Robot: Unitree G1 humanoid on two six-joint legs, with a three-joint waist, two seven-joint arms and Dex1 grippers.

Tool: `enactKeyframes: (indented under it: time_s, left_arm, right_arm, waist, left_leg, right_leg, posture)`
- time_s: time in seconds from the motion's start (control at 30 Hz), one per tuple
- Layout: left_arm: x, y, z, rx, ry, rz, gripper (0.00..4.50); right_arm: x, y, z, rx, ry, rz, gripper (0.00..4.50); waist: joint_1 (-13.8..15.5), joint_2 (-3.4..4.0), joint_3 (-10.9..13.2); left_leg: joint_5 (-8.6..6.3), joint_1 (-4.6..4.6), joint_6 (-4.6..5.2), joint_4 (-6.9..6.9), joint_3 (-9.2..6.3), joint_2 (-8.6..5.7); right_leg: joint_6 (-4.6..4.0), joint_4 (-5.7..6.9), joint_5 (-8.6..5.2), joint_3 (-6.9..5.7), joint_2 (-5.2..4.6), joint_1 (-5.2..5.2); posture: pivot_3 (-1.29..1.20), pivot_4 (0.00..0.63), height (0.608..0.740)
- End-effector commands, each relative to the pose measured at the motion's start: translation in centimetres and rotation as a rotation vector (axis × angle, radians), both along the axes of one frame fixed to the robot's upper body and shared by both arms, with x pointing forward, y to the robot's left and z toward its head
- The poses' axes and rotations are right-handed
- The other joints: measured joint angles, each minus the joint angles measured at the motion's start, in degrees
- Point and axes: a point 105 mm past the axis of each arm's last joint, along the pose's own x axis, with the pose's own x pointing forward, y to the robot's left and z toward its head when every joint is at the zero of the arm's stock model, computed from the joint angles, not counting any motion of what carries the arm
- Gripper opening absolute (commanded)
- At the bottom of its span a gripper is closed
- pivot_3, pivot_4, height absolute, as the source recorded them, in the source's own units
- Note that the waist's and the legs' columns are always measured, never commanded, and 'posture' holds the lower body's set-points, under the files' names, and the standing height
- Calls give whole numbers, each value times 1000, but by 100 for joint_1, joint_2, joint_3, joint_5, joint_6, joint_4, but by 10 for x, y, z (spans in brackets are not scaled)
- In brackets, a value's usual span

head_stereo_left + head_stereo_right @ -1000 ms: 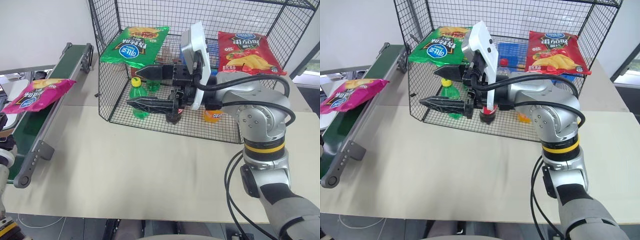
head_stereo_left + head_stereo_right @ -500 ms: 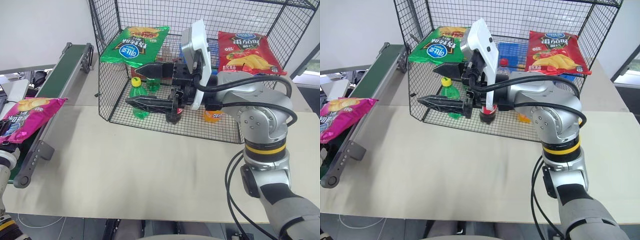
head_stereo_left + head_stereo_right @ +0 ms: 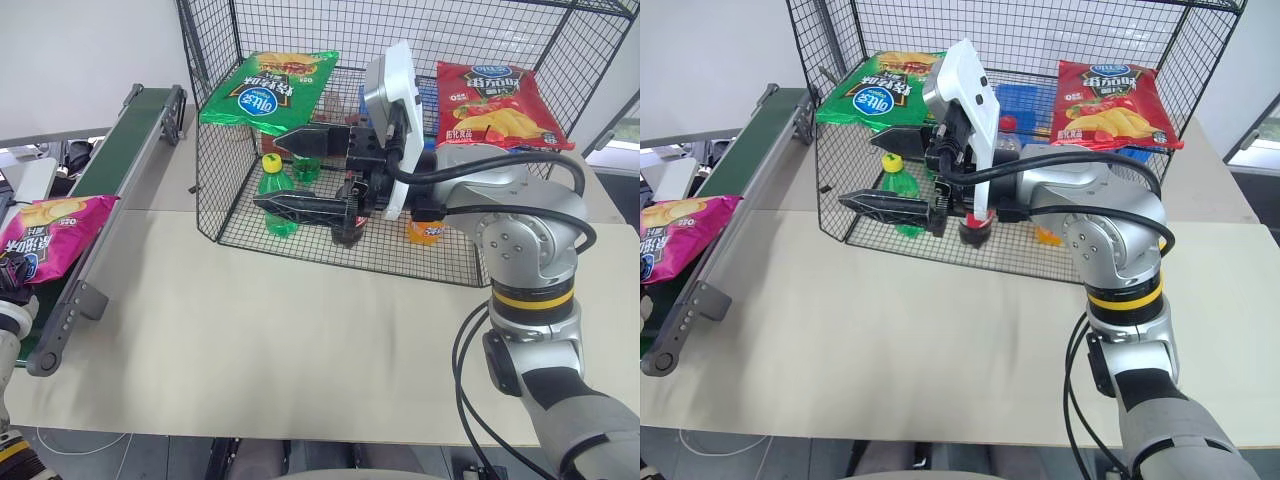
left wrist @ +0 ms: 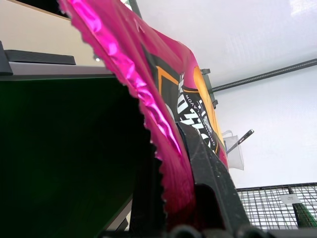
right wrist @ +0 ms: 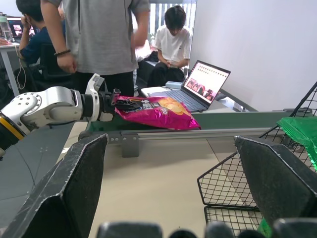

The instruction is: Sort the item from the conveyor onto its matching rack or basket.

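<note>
The magenta-pink bag is held in my left gripper by its crimped edge [image 4: 159,123], so I should keep carrying it until it is over the gap [image 3: 1026,92] between the green and red bags.
The magenta-pink chip bag [image 3: 47,233] lies across the near end of the dark green conveyor [image 3: 122,148], at the far left of the table. My left gripper [image 5: 127,105] is shut on the bag's near end. In the left wrist view its two black fingers [image 4: 210,171] pinch the crimped pink edge [image 4: 166,148]. My right gripper [image 3: 281,176] hangs open and empty, held level in front of the black wire rack [image 3: 300,40] and pointing left toward the conveyor. In the right wrist view the bag [image 5: 157,113] shows between that gripper's spread fingers.
On the rack's wire tier lie a green chip bag [image 3: 270,88] and a red chip bag [image 3: 497,100]. A green bottle [image 3: 275,187], an orange bottle [image 3: 425,232] and a blue crate [image 3: 1025,103] sit inside. Beyond the conveyor are people [image 5: 99,39] and a laptop [image 5: 205,82].
The pink bag has come down the belt toward its near end. My left gripper has shut on the bag's end. The right arm has kept still.
</note>
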Motion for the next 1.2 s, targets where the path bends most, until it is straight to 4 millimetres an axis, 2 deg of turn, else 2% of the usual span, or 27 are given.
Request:
enactKeyframes:
  time_s: [0.03, 0.2, 0.43, 0.67, 0.83, 0.97, 1.2]
  left_arm:
    - [-2, -7, 36, 84, -111, -39, 94]
    - [1, -49, 84, 191, -267, -236, 94]
    - [7, -116, 123, 344, -415, -515, 94]
    - [20, -214, 159, 466, -599, -893, 94]
    - [29, -246, 175, 438, -667, -1025, 94]
    - [50, -266, 185, 337, -679, -1111, 94]
    - [82, -300, 192, 225, -749, -1178, 94]
  right_arm:
    - [-4, -1, 8, 19, -43, 11, 4500]
    - [2, -12, 12, 25, -50, -17, 4500]
    - [11, -33, 9, 15, -56, -100, 4500]
    - [19, -51, 17, 39, -89, -220, 4500]
    - [18, -60, 29, 79, -135, -300, 4500]
    - [22, -77, 36, 114, -178, -445, 4500]
    - [27, -98, 33, 137, -206, -620, 4500]
  waist:
    - [1, 0, 0]
    - [2, -10, 0]
    - [33, -8, 1]
    - [65, -7, 2]
    - [33, -4, 5]
    - [133, -4, 5]
    - [186, -4, 5]
  left_leg:
    - [0, -1, 0, 0, 0, 0]
    - [3, -17, -4, 0, -3, 1]
    - [4, -18, -5, -1, -1, -2]
    - [10, -24, -14, -1, 10, -9]
    - [17, -22, -25, -6, 16, -8]
    - [24, -27, -35, -6, 10, -9]
    - [27, -31, -38, -6, 15, -20]
  right_leg:
    - [0, 0, 0, 0, 0, -1]
    - [-1, 1, 1, 0, -1, -15]
    - [-1, 0, 1, 1, 0, -15]
    - [0, 0, 0, -3, 25, -19]
    - [1, 1, 0, 2, 34, -22]
    - [2, 0, 0, -1, 52, -24]
    - [2, -1, 0, 2, 50, -25]
  posture:
    - [0, 150, 740]
    - [0, 150, 740]
    - [0, 150, 740]
    - [0, 150, 740]
    - [0, 150, 740]
    - [0, 150, 740]
    - [0, 150, 740]
